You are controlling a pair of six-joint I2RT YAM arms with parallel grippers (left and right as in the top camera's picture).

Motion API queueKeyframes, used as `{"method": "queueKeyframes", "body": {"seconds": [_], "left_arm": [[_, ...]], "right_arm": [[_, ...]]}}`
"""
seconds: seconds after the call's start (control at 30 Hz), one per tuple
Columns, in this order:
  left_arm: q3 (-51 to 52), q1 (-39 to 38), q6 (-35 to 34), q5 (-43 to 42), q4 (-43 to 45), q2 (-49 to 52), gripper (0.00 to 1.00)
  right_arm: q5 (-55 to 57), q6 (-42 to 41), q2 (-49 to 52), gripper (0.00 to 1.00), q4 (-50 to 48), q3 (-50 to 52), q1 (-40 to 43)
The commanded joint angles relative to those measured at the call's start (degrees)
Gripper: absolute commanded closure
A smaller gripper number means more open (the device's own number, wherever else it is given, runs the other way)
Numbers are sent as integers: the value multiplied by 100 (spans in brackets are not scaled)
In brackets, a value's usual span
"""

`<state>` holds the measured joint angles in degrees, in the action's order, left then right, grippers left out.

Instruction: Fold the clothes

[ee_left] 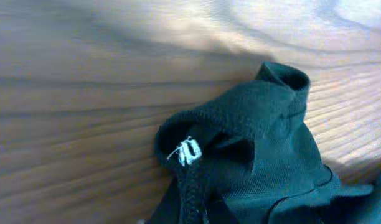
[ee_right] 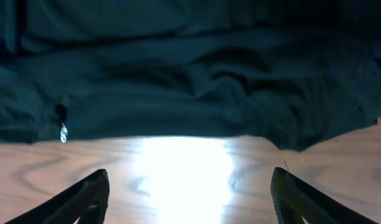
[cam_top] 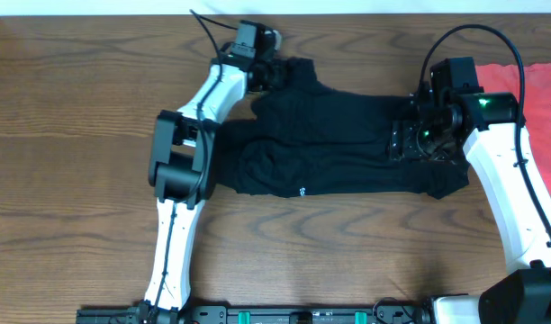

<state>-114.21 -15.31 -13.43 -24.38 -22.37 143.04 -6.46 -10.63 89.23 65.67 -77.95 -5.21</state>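
Note:
I should take the other end's far edge [cam_top: 397,101] with my right gripper and stretch it, because my left gripper holds one end of the clothes and the other end [cam_top: 448,180] lies loose.
The clothes [cam_top: 338,139] are a black garment lying spread across the middle of the table. My left gripper [cam_top: 274,72] sits at its far left corner, shut on a bunched fold of the fabric. The left wrist view shows that fold of the clothes [ee_left: 265,137] close up, with a small white thread tag [ee_left: 189,151], and the fingers themselves are hidden by cloth. My right gripper [cam_top: 403,142] is at the garment's right end. In the right wrist view the right gripper [ee_right: 190,171] stands open over bare wood, with the clothes' edge [ee_right: 178,93] just ahead.
A red-orange T-shirt [cam_top: 528,81] with white lettering lies at the far right, partly under the right arm. The wooden table [cam_top: 68,135] surrounds the garment. The left arm's elbow [cam_top: 178,162] stands beside the garment's left edge.

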Motion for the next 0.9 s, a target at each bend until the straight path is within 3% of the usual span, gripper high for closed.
{"method": "queueKeyframes", "body": {"seconds": [0.0,0.33,0.43,0.5,0.53,0.7,0.87], "left_arm": [[33,181,208,101,-197,-553,94],[33,601,531,560,-942,-1397,94],[33,651,533,560,-1064,-1486,94],[33,651,535,557,-1147,-1488,94],[33,640,535,557,-1193,-1488,94],[35,496,533,555,-1475,-1488,94],[35,232,638,557,-1749,-1488,94]], "right_arm": [[2,-90,-37,20,-166,-98,-31],[0,-44,306,15,-485,-98,33],[2,2,417,1,-708,-98,33],[26,52,490,1,-890,-98,37],[28,68,538,1,-984,-98,39],[20,321,1025,27,-1718,-101,236],[24,710,1908,25,-2382,-269,459]]}}
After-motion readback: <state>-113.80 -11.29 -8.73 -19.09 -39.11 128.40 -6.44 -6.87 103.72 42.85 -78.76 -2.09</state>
